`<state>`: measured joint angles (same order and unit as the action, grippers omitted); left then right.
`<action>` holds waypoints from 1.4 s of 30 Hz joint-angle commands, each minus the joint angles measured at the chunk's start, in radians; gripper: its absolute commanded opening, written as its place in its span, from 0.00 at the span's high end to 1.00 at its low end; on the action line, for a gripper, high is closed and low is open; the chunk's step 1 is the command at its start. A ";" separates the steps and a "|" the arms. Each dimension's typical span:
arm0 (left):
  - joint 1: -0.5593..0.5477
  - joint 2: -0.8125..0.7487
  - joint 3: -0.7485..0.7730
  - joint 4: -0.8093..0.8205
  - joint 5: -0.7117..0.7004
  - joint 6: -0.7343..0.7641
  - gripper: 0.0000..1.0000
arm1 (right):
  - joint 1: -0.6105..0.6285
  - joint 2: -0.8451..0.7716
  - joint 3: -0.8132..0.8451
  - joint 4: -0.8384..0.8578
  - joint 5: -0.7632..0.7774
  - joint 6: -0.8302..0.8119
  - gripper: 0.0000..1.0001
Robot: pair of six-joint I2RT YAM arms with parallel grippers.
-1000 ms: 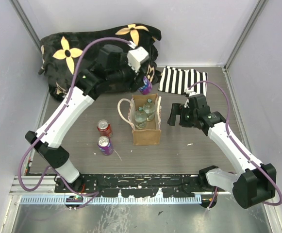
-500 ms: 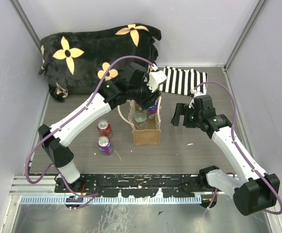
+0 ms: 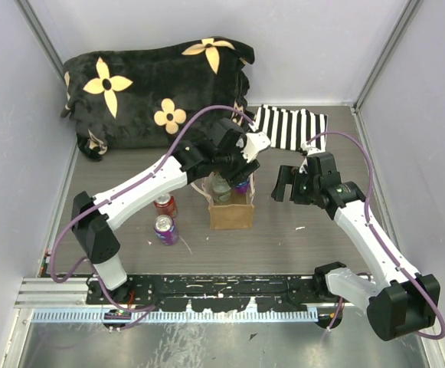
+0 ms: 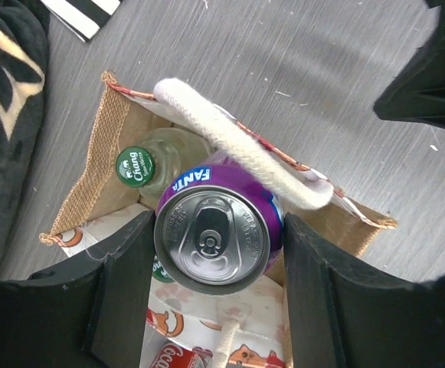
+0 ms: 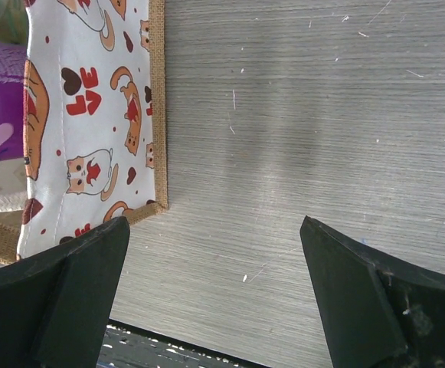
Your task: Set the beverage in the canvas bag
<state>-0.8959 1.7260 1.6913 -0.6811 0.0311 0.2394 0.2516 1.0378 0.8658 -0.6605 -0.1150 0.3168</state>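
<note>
My left gripper should keep going down until the purple Fanta can rests inside the bag, because the can hangs upright over the bag's free space beside the clear bottle.
The canvas bag stands mid-table, tan with cream handles; its printed side shows in the right wrist view. Two clear bottles with green caps stand inside it. My left gripper is shut on a purple Fanta can and holds it upright in the right side of the open bag, beside a handle. The can also shows in the top view and the right wrist view. My right gripper is open and empty, just right of the bag, above bare table.
A red can and another purple can stand on the table left of the bag. A black floral blanket lies at the back left. A black-and-white striped cloth lies at the back right.
My left arm has swung from over the blanket forward and right, bringing the purple can down into the bag. The right arm has barely moved.
</note>
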 commanded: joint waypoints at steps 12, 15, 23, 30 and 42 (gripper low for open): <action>-0.003 0.096 -0.078 0.247 -0.082 0.010 1.00 | -0.032 -0.036 -0.016 0.016 -0.018 -0.030 0.00; -0.003 0.113 -0.091 0.264 -0.088 0.006 1.00 | -0.040 -0.035 -0.018 0.016 -0.021 -0.034 0.00; -0.004 0.139 -0.138 0.289 -0.100 0.015 1.00 | -0.058 -0.036 -0.023 0.015 -0.032 -0.044 0.00; -0.003 0.155 -0.180 0.304 -0.112 0.027 1.00 | -0.066 -0.040 -0.030 0.013 -0.038 -0.045 0.00; -0.005 0.193 -0.133 0.303 -0.136 0.030 0.19 | -0.076 -0.036 -0.031 0.010 -0.041 -0.051 0.00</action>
<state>-0.9066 1.8938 1.5181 -0.4309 -0.0425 0.2436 0.1810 1.0206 0.8330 -0.6701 -0.1444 0.2852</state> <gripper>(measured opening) 0.728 0.999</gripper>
